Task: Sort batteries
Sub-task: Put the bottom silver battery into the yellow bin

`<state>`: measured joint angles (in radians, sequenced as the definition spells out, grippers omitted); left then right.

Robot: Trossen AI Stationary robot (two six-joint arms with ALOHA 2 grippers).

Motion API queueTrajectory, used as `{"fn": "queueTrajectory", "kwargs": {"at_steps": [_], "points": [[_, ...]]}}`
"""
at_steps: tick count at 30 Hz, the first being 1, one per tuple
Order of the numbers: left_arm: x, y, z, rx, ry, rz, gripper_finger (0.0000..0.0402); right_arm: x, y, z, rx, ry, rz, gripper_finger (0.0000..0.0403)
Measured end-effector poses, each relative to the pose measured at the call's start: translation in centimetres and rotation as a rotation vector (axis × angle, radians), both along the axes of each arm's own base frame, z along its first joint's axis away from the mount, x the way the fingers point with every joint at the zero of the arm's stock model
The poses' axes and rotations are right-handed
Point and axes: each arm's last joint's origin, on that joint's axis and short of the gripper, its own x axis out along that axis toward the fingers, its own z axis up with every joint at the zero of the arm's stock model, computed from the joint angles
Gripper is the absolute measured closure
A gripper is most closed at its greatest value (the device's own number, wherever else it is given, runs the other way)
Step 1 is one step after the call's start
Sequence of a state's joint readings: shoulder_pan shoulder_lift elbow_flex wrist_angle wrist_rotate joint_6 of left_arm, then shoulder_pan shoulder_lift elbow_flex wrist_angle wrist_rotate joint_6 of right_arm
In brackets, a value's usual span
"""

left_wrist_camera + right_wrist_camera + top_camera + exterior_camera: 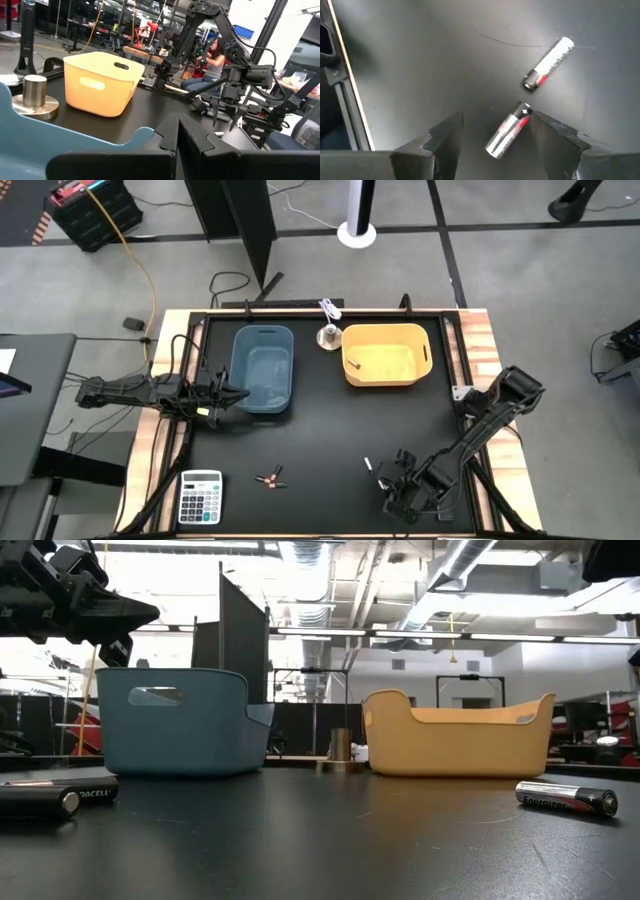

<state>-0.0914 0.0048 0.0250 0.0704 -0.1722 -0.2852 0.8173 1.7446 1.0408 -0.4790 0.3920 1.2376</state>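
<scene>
The nearer battery [509, 131] is clear of the farther battery and sits between my right gripper's open fingers, so I should keep moving down until the fingers can close on its sides [512, 127].
Two silvery-white batteries with red marks lie on the black mat near my right gripper [497, 119], which is open and points down. One battery [509, 134] lies between its fingers, untouched; the other [549, 64] lies just beyond. In the high view this gripper [395, 480] is near the table's near edge, right of centre. Two dark batteries [268, 478] lie crossed left of it. Another battery [353, 364] rests inside the yellow bin [425, 370]. My left gripper [238, 393] is shut and hovers level at the blue bin's [285, 340] near left corner, above its rim [125, 137].
A calculator [200, 497] lies at the near left corner. A small metal weight [328, 336] with a white cord stands between the two bins at the far side. The middle of the mat [330, 430] is bare. A person [212, 60] sits in the room beyond the table.
</scene>
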Motion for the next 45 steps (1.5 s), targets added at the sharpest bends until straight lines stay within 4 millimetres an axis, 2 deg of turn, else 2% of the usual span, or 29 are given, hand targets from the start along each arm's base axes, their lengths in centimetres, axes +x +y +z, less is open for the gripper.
{"fn": "queueTrajectory", "kwargs": {"at_steps": [19, 23, 32, 35, 45], "points": [[0.0, 0.0, 0.0, 0.0, -0.003, 0.0, 0.0401, 0.3, 0.1, -4.1, -0.065, 0.107, -0.112, 0.0158], [0.0, 0.0, 0.0, 0.0, -0.003, 0.0, 0.0401, 0.3, 0.0, -4.2, -0.062, 0.114, -0.132, 0.0186], [0.0, 0.0, 0.0, 0.0, -0.003, 0.0, 0.0401, 0.0, -0.3, -4.4, -0.079, 0.146, -0.163, 0.0299], [0.0, 0.0, 0.0, 0.0, -0.004, 0.0, 0.0401, 0.0, -0.3, -4.4, -0.078, 0.148, -0.165, 0.0325], [0.0, 0.0, 0.0, 0.0, -0.003, 0.0, 0.0401, -0.1, -0.5, -4.4, -0.082, 0.167, -0.169, 0.034]]}}
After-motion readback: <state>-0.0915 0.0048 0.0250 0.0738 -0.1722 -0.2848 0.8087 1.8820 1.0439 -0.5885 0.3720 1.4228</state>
